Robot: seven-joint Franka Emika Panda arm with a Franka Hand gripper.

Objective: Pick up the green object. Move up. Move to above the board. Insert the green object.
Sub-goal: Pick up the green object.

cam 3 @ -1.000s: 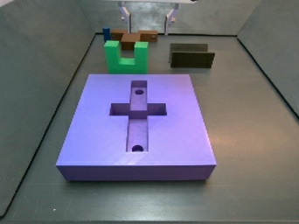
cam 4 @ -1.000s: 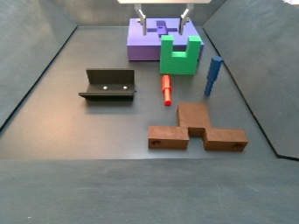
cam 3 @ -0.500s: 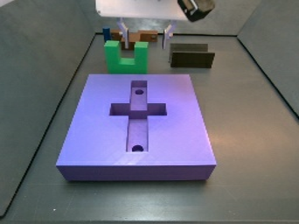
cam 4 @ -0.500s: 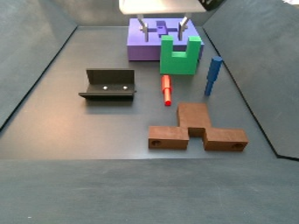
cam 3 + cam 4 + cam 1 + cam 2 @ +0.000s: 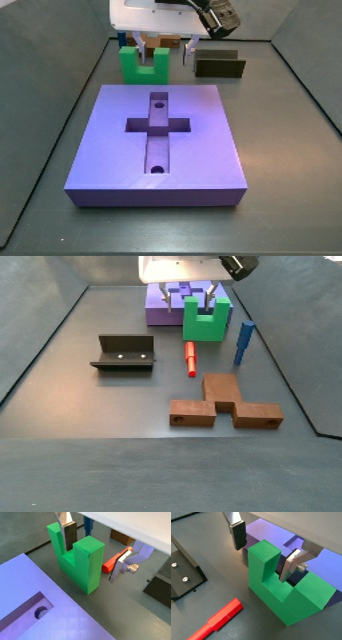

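My gripper will lower the green object [image 5: 146, 72], and it will sink in crosswise with its pegs still sticking up, because the hole's short arms [image 5: 159, 125] match its width.
The green object [image 5: 144, 66] is a bright green U-shaped block. It stands upright on the floor just behind the board [image 5: 201, 140], a large purple slab with a cross-shaped recess. It also shows in a side view [image 5: 205, 322]. My gripper [image 5: 167, 47] is low over the green object and open. In both wrist views it [image 5: 93, 552] [image 5: 262, 557] straddles one prong. One finger [image 5: 291, 564] is in the slot between the prongs, and the other finger [image 5: 236, 534] is outside that prong. Neither pad presses on the prong. The board's edge shows in both wrist views [image 5: 40, 612] [image 5: 271, 537].
The dark fixture [image 5: 124, 353] stands to one side [image 5: 219, 65]. A red peg [image 5: 190, 356] lies and a blue peg [image 5: 243, 343] stands upright near the green object. A brown T-shaped block [image 5: 225, 406] lies farther off on the floor. Grey walls enclose the floor.
My gripper has come down from above until its fingers are around one prong of the green object. The green object and the board have not moved.
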